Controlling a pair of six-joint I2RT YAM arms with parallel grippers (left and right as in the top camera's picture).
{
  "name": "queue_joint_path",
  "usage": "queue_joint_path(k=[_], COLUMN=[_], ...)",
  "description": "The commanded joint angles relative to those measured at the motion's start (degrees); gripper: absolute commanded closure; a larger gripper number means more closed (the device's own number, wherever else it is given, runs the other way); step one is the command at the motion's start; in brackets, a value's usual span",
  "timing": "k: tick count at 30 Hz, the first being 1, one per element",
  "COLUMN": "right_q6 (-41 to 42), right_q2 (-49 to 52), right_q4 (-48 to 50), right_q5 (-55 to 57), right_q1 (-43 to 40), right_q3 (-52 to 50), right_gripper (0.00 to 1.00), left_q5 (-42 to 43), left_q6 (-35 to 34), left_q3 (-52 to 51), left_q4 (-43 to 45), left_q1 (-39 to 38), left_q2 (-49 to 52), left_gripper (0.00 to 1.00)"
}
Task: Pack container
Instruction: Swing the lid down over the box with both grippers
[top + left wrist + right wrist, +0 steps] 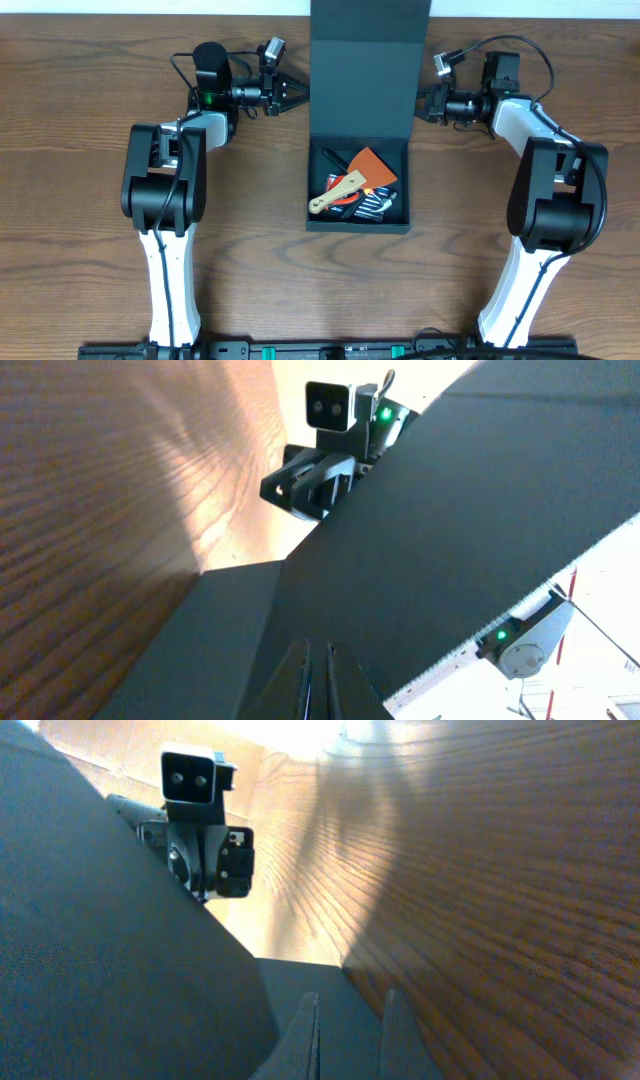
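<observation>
The wooden spatula and dark tools rest within the container's sides, so with my right gripper I should keep swinging the lid over until it covers them.
The dark teal container sits at the table's centre with its flap lid standing up at the back. Inside lie a wooden spatula, an orange piece and dark tools. My left gripper is shut, its tip at the lid's left edge. In the left wrist view the left gripper points at the lid's dark face. My right gripper is shut at the lid's right edge. The right wrist view shows the right gripper beside the lid. Both grippers hold the lid by its side edges.
Both arm bases stand at the table's front edge, left and right. Bare wood tabletop lies on either side of the box. Each wrist view shows the other arm's camera past the lid.
</observation>
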Motion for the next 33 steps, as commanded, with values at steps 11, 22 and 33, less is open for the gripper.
queue_joint_path(k=[11,22,33], right_q6=[-0.5,-1.0,-1.6], right_q2=[0.2,-0.1,-5.2], right_q4=[-6.3,-9.4,-10.1], right_q5=[-2.6,-2.6,-1.9], right_q1=[0.5,0.9,1.3], right_q3=[8.3,8.5,8.6], right_gripper=[0.99,0.98,0.99], left_q5=[1.5,1.5,1.5], left_q6=[-19.2,-37.5,-38.1], left_q3=[0.7,0.7,0.7], left_q4=[20.0,36.5,36.5], left_q1=[-0.9,-1.2,-3.0], left_q2=[-0.3,-1.0,-3.8], left_gripper=[0.94,0.94,0.94])
